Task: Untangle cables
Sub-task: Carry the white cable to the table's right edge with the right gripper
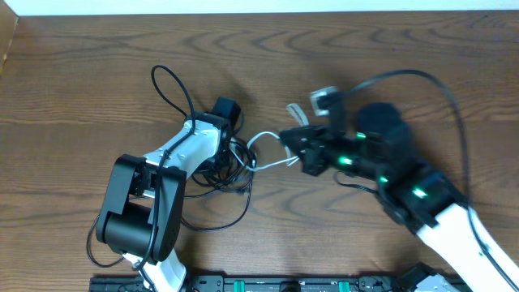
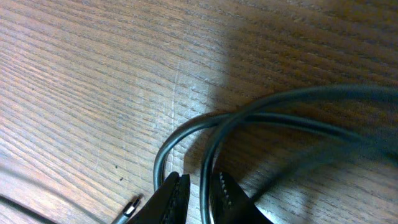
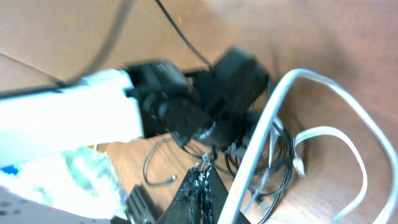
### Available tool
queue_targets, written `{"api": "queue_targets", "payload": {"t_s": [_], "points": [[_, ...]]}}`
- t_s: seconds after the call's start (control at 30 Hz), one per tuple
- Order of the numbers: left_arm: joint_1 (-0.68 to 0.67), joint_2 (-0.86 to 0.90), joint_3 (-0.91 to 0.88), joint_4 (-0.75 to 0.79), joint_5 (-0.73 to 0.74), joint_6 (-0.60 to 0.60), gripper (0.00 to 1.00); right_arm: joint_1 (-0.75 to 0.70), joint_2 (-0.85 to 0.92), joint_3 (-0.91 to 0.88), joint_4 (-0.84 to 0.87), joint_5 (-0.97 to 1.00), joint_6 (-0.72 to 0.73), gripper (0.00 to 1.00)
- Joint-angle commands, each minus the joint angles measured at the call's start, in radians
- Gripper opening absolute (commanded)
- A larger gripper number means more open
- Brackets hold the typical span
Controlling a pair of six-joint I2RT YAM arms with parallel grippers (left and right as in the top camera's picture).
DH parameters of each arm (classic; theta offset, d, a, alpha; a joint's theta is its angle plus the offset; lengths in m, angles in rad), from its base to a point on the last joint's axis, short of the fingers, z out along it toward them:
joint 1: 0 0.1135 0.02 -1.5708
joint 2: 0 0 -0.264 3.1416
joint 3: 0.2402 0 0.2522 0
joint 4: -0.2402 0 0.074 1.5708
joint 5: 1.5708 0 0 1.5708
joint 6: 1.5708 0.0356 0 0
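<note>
The lifted white cable still reaches into the black cables (image 1: 237,172), so my right gripper keeps pulling it until it is clear of them, then lets go on open wood (image 1: 485,123).
A tangle of thin black cables (image 1: 233,177) lies at the table's middle, and a white cable (image 1: 272,165) loops out of it to the right. My left gripper (image 1: 225,156) points down into the tangle. In the left wrist view its jaws (image 2: 198,182) are nearly closed with one black cable (image 2: 261,115) running between them. My right gripper (image 1: 290,148) is at the white cable's right end. In the right wrist view its jaws (image 3: 202,180) are shut and the white cable (image 3: 267,124) runs slack along them, lifted off the table above the black cables (image 3: 281,158).
A small metal plug tip (image 2: 130,206) lies on the wood beside the left jaws. A thicker black cord (image 1: 422,77) arcs over the right arm. A black loop (image 1: 170,89) rises behind the left arm (image 3: 74,106). A black rail (image 1: 268,284) lines the front edge.
</note>
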Motion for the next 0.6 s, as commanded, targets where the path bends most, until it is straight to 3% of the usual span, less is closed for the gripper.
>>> {"api": "queue_targets", "payload": {"t_s": [0.0,0.33,0.57], "points": [[-0.004,0.056,-0.04,0.006,0.056,-0.008,0.2,-0.048,-0.105,0.011,-0.022,-0.006,-0.048,0.01],[-0.004,0.056,-0.04,0.006,0.056,-0.008,0.21,-0.188,-0.339,0.011,-0.137,0.071,-0.083,0.01],[-0.004,0.056,-0.04,0.006,0.056,-0.008,0.21,-0.301,-0.332,0.011,-0.273,0.225,-0.13,0.01]]}}
